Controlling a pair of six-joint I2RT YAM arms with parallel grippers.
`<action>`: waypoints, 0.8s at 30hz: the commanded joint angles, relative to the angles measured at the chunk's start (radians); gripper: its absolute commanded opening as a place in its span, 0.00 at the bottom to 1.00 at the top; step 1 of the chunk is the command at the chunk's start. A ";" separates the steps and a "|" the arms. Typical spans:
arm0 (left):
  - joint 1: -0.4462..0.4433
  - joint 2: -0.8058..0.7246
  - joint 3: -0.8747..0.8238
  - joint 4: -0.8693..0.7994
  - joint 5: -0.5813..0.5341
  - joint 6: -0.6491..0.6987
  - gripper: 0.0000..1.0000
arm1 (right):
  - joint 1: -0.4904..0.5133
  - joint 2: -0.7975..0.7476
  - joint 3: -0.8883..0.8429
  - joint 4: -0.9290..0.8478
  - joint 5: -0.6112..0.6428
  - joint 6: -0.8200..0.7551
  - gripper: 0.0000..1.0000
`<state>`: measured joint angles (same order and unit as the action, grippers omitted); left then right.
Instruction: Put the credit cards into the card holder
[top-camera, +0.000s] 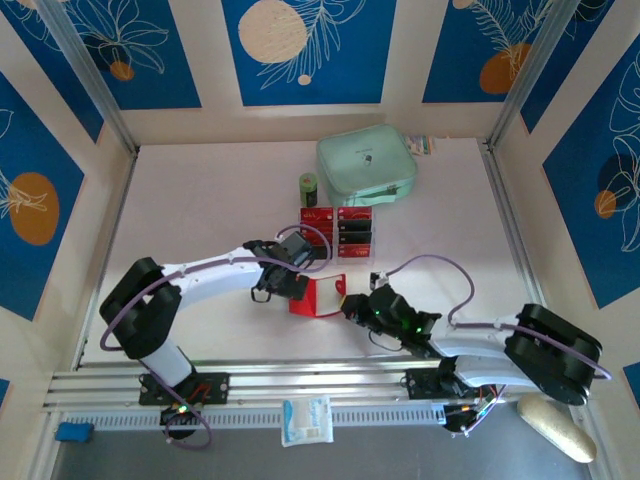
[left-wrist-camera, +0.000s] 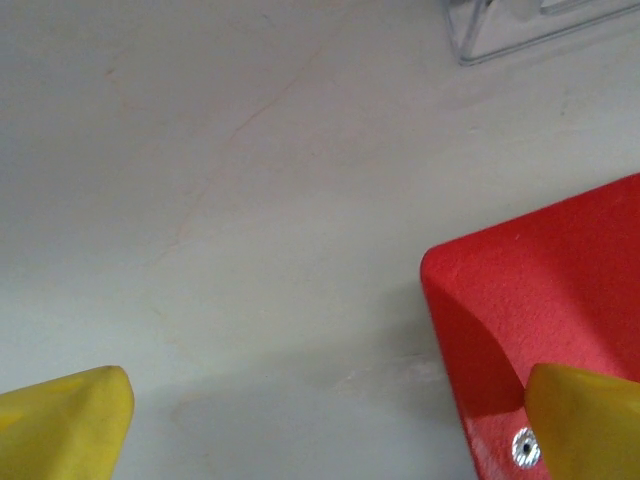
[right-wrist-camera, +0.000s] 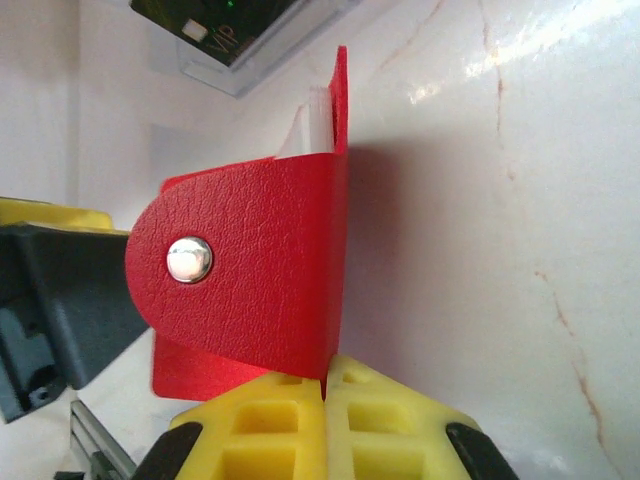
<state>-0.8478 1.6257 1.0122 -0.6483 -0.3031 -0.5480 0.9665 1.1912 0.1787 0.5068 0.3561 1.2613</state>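
Next, I let go of the card holder's snap side (right-wrist-camera: 265, 255) with my right gripper, because it is standing up there, and press the pale pockets (top-camera: 328, 292) flat before I get a card.
The red card holder (top-camera: 318, 297) stands half-open on the table, its flap with the silver snap stud (right-wrist-camera: 189, 259) facing the right wrist camera and pale pockets (right-wrist-camera: 312, 125) showing inside. My right gripper (right-wrist-camera: 325, 385) is shut on the holder's near edge (top-camera: 347, 303). My left gripper (top-camera: 290, 280) hangs open just left of the holder; its right fingertip (left-wrist-camera: 585, 420) overlaps the red holder (left-wrist-camera: 550, 290), and bare table lies between the fingers (left-wrist-camera: 325, 400). The credit cards (top-camera: 340, 228), red and black, lie in a clear tray behind the holder; one black card (right-wrist-camera: 215, 20) shows in the right wrist view.
A mint-green zip pouch (top-camera: 365, 165) lies at the back centre with a small green and black cylinder (top-camera: 309, 190) to its left. The clear tray's corner (left-wrist-camera: 520, 25) sits just beyond the left gripper. Walls enclose the table (top-camera: 200, 200) on three sides.
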 joint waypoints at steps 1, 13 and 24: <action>-0.010 0.014 0.006 -0.053 -0.064 -0.022 1.00 | 0.038 0.058 0.053 0.103 0.078 0.017 0.00; -0.005 0.025 -0.029 -0.040 -0.118 0.023 1.00 | 0.078 0.303 0.140 0.226 0.050 0.074 0.00; 0.001 -0.018 -0.080 0.015 -0.163 0.036 1.00 | 0.069 0.027 0.159 -0.191 0.075 0.013 0.37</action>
<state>-0.8474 1.6444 0.9535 -0.6422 -0.4282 -0.5362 1.0405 1.2922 0.3050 0.4995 0.3965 1.3170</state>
